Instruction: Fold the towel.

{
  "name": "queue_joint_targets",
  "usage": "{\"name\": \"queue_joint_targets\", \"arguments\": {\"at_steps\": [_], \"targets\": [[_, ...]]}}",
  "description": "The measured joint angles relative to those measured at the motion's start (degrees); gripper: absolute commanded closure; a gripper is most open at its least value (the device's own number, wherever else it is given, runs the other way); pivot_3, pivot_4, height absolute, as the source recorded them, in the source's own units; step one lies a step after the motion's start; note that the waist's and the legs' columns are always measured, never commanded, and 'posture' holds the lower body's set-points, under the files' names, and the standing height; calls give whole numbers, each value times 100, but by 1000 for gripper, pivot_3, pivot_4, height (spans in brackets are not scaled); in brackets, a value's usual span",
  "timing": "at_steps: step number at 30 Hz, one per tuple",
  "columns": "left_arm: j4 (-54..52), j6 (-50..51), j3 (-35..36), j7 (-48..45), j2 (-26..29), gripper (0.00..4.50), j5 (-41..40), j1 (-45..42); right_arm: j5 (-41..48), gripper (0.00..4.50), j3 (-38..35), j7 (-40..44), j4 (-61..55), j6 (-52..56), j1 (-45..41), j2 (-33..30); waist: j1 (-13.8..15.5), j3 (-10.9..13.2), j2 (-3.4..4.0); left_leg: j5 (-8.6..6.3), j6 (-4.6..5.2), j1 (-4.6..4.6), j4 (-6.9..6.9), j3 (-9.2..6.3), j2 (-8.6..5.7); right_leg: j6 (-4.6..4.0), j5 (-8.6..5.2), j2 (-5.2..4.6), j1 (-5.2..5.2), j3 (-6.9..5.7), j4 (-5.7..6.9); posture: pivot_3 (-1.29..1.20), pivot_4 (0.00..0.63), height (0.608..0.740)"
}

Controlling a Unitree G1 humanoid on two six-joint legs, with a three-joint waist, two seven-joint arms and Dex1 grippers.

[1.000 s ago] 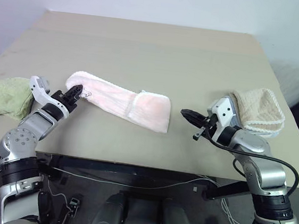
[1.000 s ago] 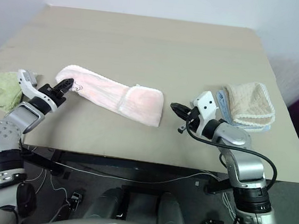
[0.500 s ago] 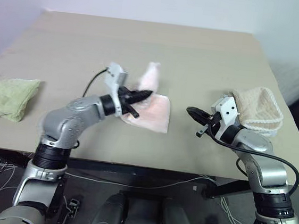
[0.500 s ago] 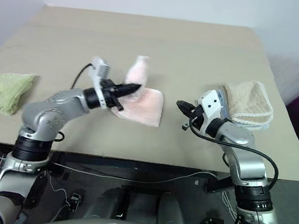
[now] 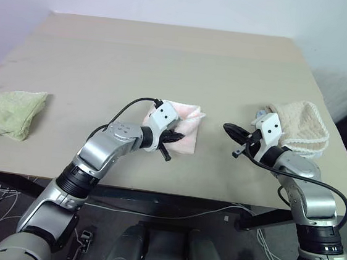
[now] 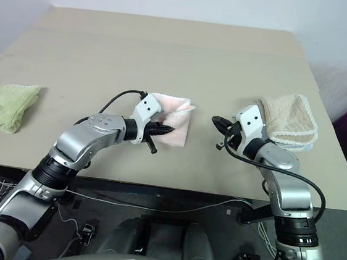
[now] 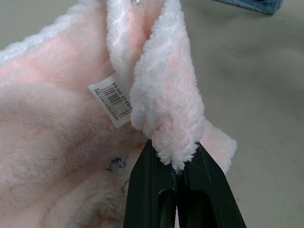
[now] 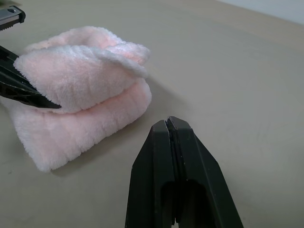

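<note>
Next, I bring my right gripper left to the towel and press the towel's right side point(image 5: 188, 141) flat with it, because the pink towel's upper flap point(image 5: 191, 116) sticks up crumpled over its lower layer at my left gripper.
A pink towel point(image 5: 185, 124) lies near the table's front middle, doubled over on itself. My left gripper point(image 5: 177, 137) is shut on the towel's edge and holds it over the lower layer. In the left wrist view the pinched fold point(image 7: 167, 114) rises between my fingers, beside a barcode tag point(image 7: 114, 99). My right gripper point(image 5: 230, 130) hovers shut and empty to the right of the towel, apart from it. The right wrist view shows the folded pink towel point(image 8: 80, 99) ahead of the right gripper point(image 8: 170, 124).
A beige folded cloth point(image 5: 300, 126) on a blue one sits at the table's right edge behind my right arm. A green cloth point(image 5: 9, 113) lies at the left edge. The tan table point(image 5: 180, 62) stretches bare toward the back.
My left gripper has swept from the far left across to the right, carrying the towel's left end over onto its right end. The right gripper has stayed almost still.
</note>
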Motion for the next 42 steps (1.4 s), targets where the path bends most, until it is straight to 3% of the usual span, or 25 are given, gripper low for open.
{"name": "queue_joint_targets", "arguments": {"at_steps": [12,18,22,26,35,42], "targets": [[-64,302,700,-261,-199,564,-338,250,0,4500,1,-12,-10,0,-3,1,-5,0,0,0,0,0,2,-1,1,0,0,-1,0,0,1,0,150,740],[-447,649,1801,-326,-218,564,-1175,336,2,4500,3,-28,-10,1,-120,7,-10,1,0,0,0,0,4,-2,1,0,0,-2,0,-1,2,0,150,740],[-523,643,2184,-339,-36,564,-1320,344,7,4500,3,-34,-17,3,-319,34,-5,1,0,0,0,0,5,-1,1,0,0,0,0,-1,2,0,150,740],[-262,493,2546,-272,-5,1421,-1393,316,80,4500,27,-32,-21,49,-680,183,-9,1,0,0,0,0,6,-2,1,0,0,0,0,-2,3,0,150,740],[1288,-1074,1732,-575,73,4469,-107,-20,-70,4500,926,-263,753,353,-1825,1311,24,1,1,1,-2,-6,8,-3,-8,0,1,-3,-5,-8,2,0,150,740],[2201,-1855,960,-938,7,4469,741,-134,-446,4500,1271,-339,1827,432,-1511,1559,-35,1,1,1,-2,-9,6,-1,-7,0,1,1,-17,-3,9,0,150,740]]}}
